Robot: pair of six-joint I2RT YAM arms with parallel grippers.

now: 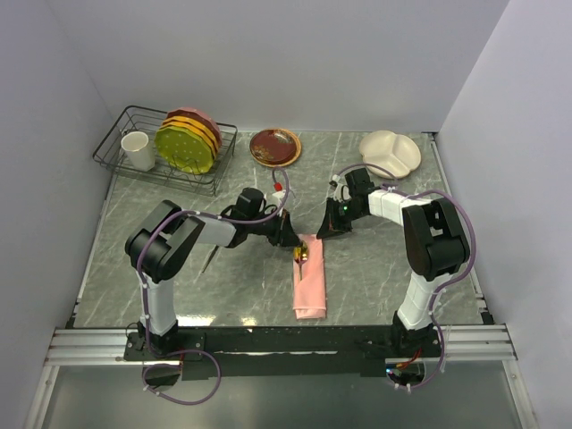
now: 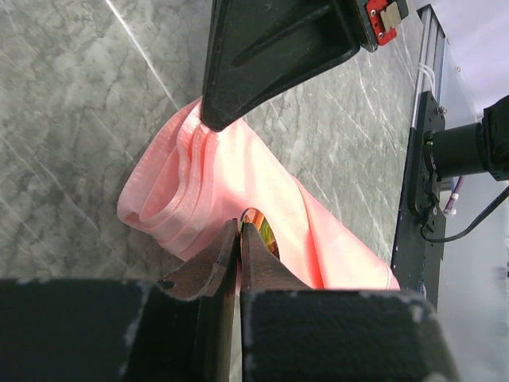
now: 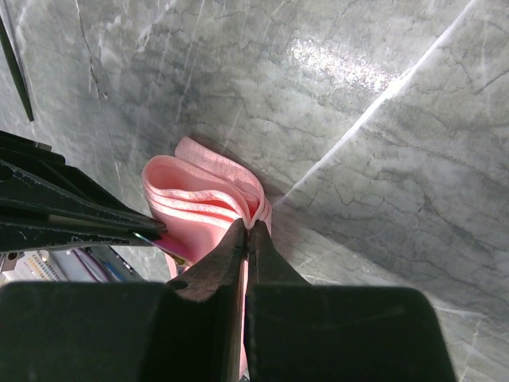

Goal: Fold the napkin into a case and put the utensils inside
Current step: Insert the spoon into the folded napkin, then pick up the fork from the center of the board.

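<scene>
My left gripper should pass the dark utensil (image 1: 210, 259) across, since it lies on my left gripper's side and the case's free half (image 1: 315, 254) faces my right gripper.
The salmon-pink napkin lies folded as a narrow case (image 1: 310, 286) at the table's middle, its open end toward the far side. My right gripper (image 1: 323, 234) is shut on the top layer's edge (image 3: 253, 216) and lifts the mouth open. My left gripper (image 1: 290, 239) is shut on a utensil whose gold head (image 2: 259, 227) sits at the case's mouth (image 2: 183, 191); the head also shows in the top view (image 1: 304, 256). The right gripper's finger (image 2: 270, 48) touches the cloth in the left wrist view. A second utensil (image 1: 207, 259), thin and dark, lies on the table to the left; its handle also shows in the right wrist view (image 3: 16, 72).
A wire dish rack (image 1: 121, 147) at the back left holds a white cup (image 1: 138, 150) and several coloured plates (image 1: 188, 141). A brown plate (image 1: 274, 147) and a white divided dish (image 1: 391, 154) stand at the back. White walls close in both sides.
</scene>
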